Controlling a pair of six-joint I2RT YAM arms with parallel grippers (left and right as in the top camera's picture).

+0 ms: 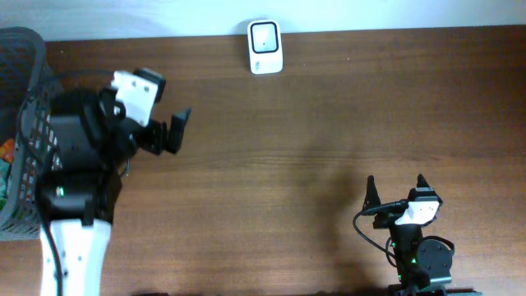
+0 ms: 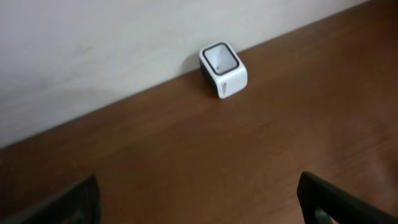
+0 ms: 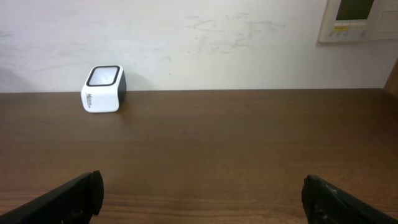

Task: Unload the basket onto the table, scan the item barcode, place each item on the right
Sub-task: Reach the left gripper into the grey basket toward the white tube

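Note:
My left gripper should swing back and take an item from the mesh basket (image 1: 8, 160) before scanning, because it is open and faces the scanner (image 1: 265, 49) with empty fingers.
The white barcode scanner (image 1: 265, 47) with a pale, dark-framed window on top stands at the table's far edge against the wall; it also shows in both (image 2: 223, 69) wrist views (image 3: 103, 88). My left gripper (image 1: 179, 131) hovers open over the left part of the table, aimed toward the scanner, with nothing between its fingers (image 2: 81, 199). At the front right, my right gripper (image 1: 396, 185) is open and holds nothing, its fingers (image 3: 336, 199) spread wide. No item with a barcode can be made out on the table.
A dark mesh basket (image 1: 29, 107) stands at the left edge, beside the left arm's base; orange and green bits (image 1: 5, 164) show inside it. A wall panel (image 3: 357, 18) hangs behind the table. The brown wooden tabletop (image 1: 312, 140) lies between grippers and scanner.

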